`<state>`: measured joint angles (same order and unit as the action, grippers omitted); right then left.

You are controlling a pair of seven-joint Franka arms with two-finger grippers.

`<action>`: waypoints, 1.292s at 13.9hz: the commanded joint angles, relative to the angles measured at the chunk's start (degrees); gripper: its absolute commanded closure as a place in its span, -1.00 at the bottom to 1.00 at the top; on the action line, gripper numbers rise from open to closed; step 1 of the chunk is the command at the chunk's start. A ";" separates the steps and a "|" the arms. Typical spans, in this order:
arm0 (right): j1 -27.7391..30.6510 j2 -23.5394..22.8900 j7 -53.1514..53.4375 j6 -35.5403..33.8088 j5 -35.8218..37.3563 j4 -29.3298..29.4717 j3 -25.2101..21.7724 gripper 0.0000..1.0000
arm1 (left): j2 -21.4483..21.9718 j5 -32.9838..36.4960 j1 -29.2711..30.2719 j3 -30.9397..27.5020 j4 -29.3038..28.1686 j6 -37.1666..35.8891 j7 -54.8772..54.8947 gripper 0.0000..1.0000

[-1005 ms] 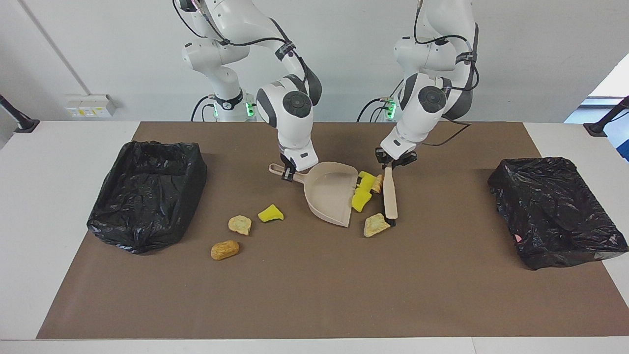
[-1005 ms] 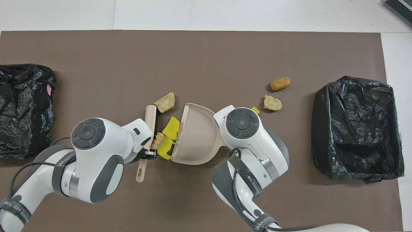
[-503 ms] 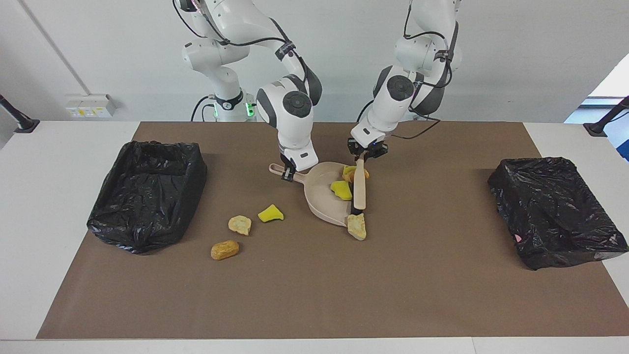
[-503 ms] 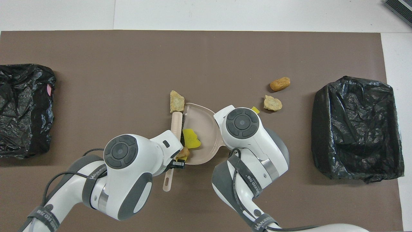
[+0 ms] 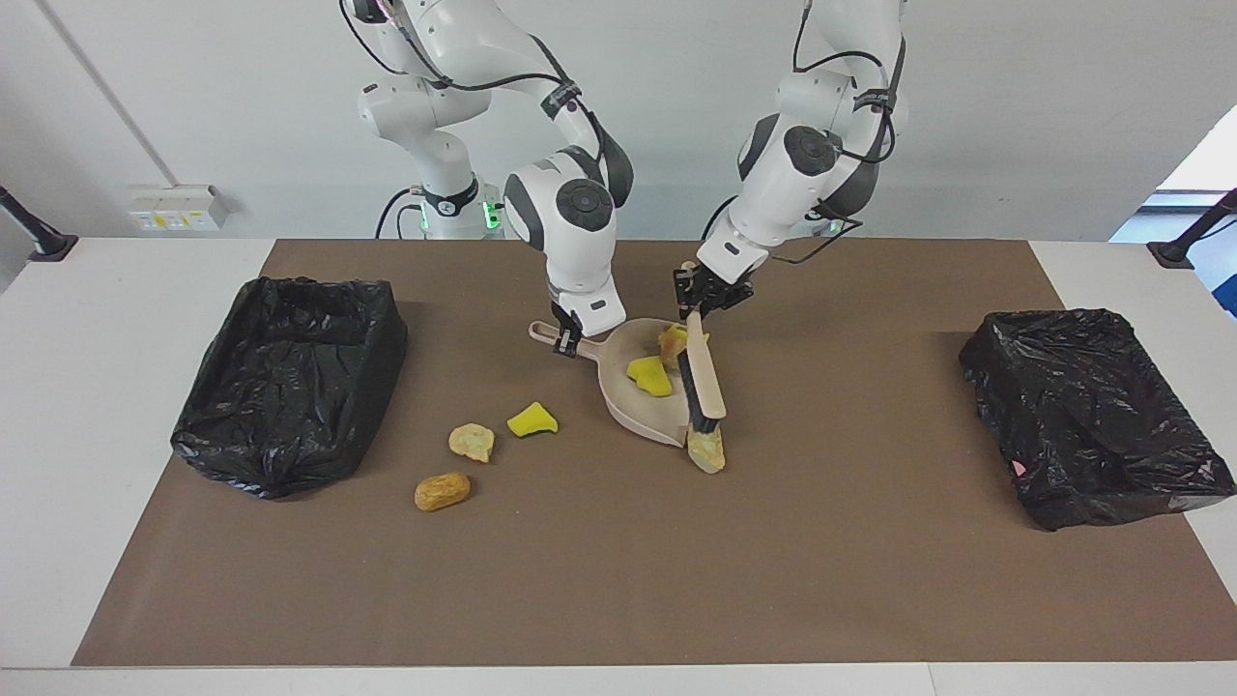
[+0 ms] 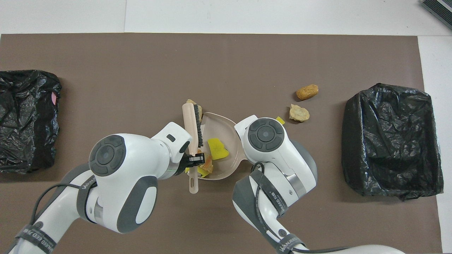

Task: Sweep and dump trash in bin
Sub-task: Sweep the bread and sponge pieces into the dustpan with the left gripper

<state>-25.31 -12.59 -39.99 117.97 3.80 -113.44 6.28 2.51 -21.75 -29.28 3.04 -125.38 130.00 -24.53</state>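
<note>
The left gripper should sweep a tan piece of trash inside the dustpan [image 5: 645, 410] before dumping, because that piece lies at the dustpan's edge [image 5: 706, 450] by the tip of the brush.
My right gripper [image 5: 565, 340] is shut on the handle of the beige dustpan [image 5: 623, 398], which rests on the mat. My left gripper [image 5: 696, 302] is shut on the handle of the beige brush [image 5: 704, 379], tilted across the pan's mouth. A yellow chunk [image 5: 649, 375] and a tan piece [image 5: 672, 340] lie in the pan. Another tan piece [image 5: 707, 449] lies on the mat at the pan's lip by the brush tip. A yellow chunk [image 5: 532, 420], a tan lump [image 5: 472, 442] and a golden-brown lump [image 5: 443, 491] lie loose toward the right arm's end.
A black-lined bin [image 5: 290, 377] stands at the right arm's end of the brown mat and another black-lined bin [image 5: 1092, 416] at the left arm's end. In the overhead view the right arm's wrist [image 6: 265, 134] covers the pan's handle.
The left gripper has swept the brush toward the pan, pushing the yellow chunks and a tan piece into it. One tan piece slid along to the pan's lip. The pan stayed put.
</note>
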 commanded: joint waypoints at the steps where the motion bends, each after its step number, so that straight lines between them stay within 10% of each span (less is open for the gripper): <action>1: 0.26 -0.06 1.75 0.24 0.60 0.32 0.31 1.00 | 1.09 -0.58 0.71 -0.14 0.75 -1.32 -1.83 1.00; 10: -1.76 0.55 18.72 -1.69 0.51 0.23 0.40 1.00 | -5.49 8.73 8.63 -0.23 1.63 -5.81 17.29 1.00; 18: -1.76 0.64 18.81 -1.61 0.42 0.23 0.40 1.00 | -4.10 8.83 -0.06 0.30 1.45 -12.22 28.93 1.00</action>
<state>-27.40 -12.27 -23.17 116.94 3.77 -113.35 6.37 -2.92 -13.80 -26.40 3.81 -124.37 120.60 2.87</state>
